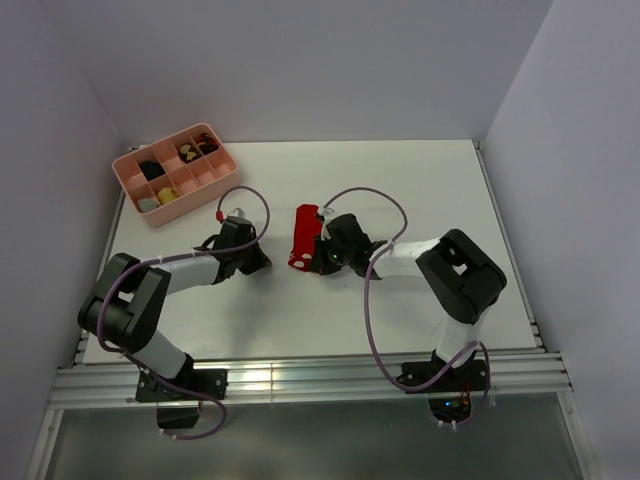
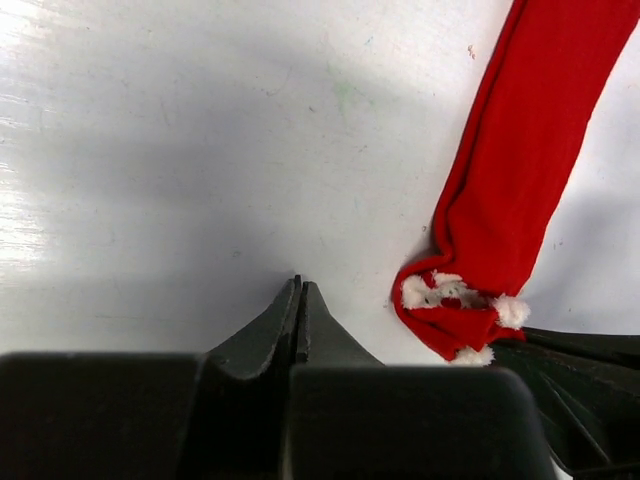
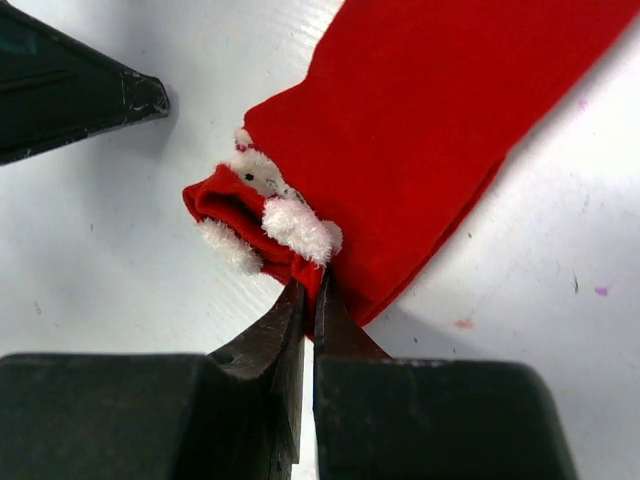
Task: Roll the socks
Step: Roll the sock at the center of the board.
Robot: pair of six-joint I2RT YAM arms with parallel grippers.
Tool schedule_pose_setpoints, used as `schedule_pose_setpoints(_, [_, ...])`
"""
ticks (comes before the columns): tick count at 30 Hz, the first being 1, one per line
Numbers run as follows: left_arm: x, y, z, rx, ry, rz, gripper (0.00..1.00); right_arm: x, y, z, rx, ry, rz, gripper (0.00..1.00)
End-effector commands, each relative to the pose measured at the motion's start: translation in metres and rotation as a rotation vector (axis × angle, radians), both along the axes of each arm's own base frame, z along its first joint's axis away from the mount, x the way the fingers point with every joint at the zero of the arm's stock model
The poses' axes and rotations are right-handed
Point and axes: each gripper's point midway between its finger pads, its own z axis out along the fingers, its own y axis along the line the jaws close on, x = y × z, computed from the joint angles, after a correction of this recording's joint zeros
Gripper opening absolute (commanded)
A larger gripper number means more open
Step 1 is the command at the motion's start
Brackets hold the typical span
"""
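The folded end (image 2: 437,298) is open and loose beside the spot where the right gripper pinches, so the robot's left gripper should come and hold the white fluff (image 2: 507,312) while the right gripper grips anew.
The red socks (image 1: 303,238) lie flat as a long strip on the white table, with a folded end trimmed in white fluff (image 3: 290,225) nearest the arms. My right gripper (image 3: 312,285) is shut on that folded end, pinching a fold of red fabric between its tips. In the top view the right gripper (image 1: 317,260) sits at the strip's near end. My left gripper (image 2: 300,285) is shut with nothing in it, resting on the bare table a little left of the socks (image 2: 510,180). Its dark finger (image 3: 90,95) shows at the upper left of the right wrist view.
A pink compartment tray (image 1: 200,192) holding small rolled bundles stands at the table's back left corner. Grey walls close in the table on three sides, and a metal rail runs along the near edge.
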Motion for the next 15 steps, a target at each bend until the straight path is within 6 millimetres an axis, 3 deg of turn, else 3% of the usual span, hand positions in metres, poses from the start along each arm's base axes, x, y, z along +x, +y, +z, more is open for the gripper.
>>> schedule_pose_setpoints(1, [0.011, -0.004, 0.015, -0.027, -0.057, 0.023, 0.04, 0.004, 0.000, -0.008, -0.043, 0.017, 0.021, 0.00])
schedule_pose_setpoints(10, [0.010, -0.022, 0.062, -0.167, -0.216, -0.010, 0.22, 0.003, 0.003, -0.017, -0.002, 0.107, 0.062, 0.00])
schedule_pose_setpoints(15, [-0.008, -0.040, 0.057, -0.197, -0.226, -0.051, 0.20, -0.002, 0.003, -0.031, 0.023, 0.224, 0.083, 0.00])
